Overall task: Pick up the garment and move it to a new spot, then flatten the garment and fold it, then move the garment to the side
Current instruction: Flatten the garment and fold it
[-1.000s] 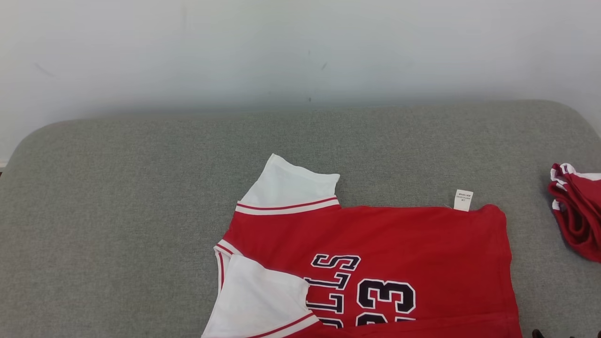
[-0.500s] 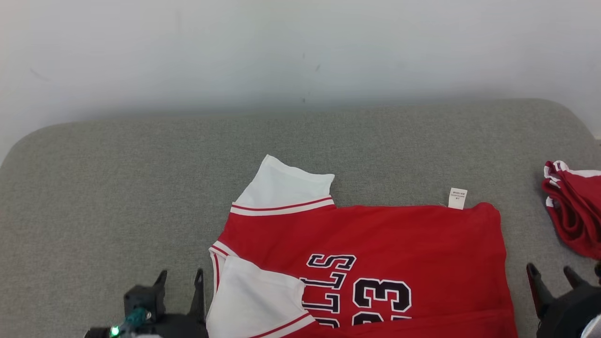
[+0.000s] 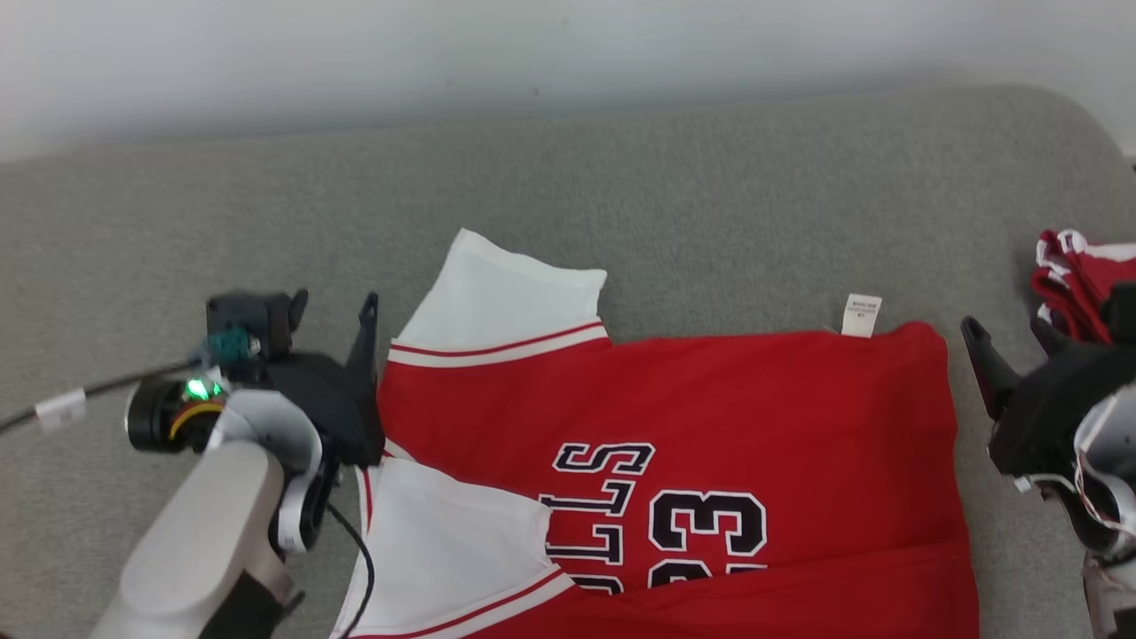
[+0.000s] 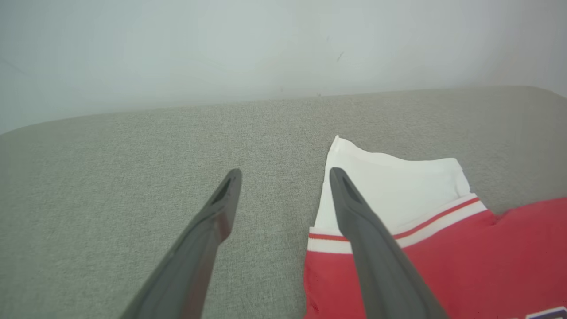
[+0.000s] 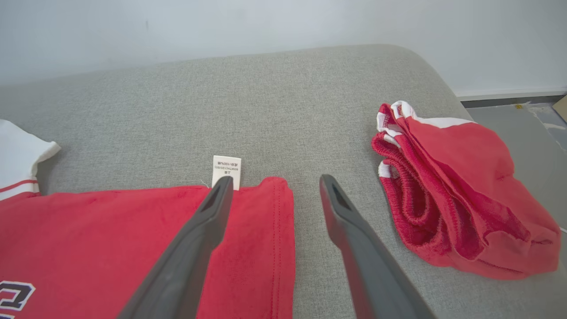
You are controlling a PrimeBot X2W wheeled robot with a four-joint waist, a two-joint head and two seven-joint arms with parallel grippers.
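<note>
I expect the far white sleeve (image 3: 506,297) to pull the red edge over most of the lettering when I fold the sleeve over, because a striped seam (image 3: 500,348) joins the sleeve and the edge.
The garment (image 3: 710,399) is a red jersey with white sleeves and black-and-white lettering, lying flat on the grey cushion, its near part cut off by the head view's bottom edge. My left gripper (image 3: 333,302) stands open at its left edge, beside the far white sleeve (image 4: 398,186). In the left wrist view (image 4: 285,173) one finger lies over the sleeve's edge and the other over bare cushion. My right gripper (image 3: 1007,328) is open at the garment's far right corner (image 5: 266,208), near a white label (image 5: 227,168). Neither holds anything.
A second red and white garment (image 5: 465,190) lies folded in a pile at the right end of the grey cushion (image 3: 621,177). A pale wall rises behind it. Floor shows past the cushion's right end (image 5: 522,133). A black cable trails from my left wrist (image 3: 98,386).
The head camera has tilted down. Both arms have risen into view, the left gripper along the garment's left edge and the right gripper along its right edge. The garment has not moved.
</note>
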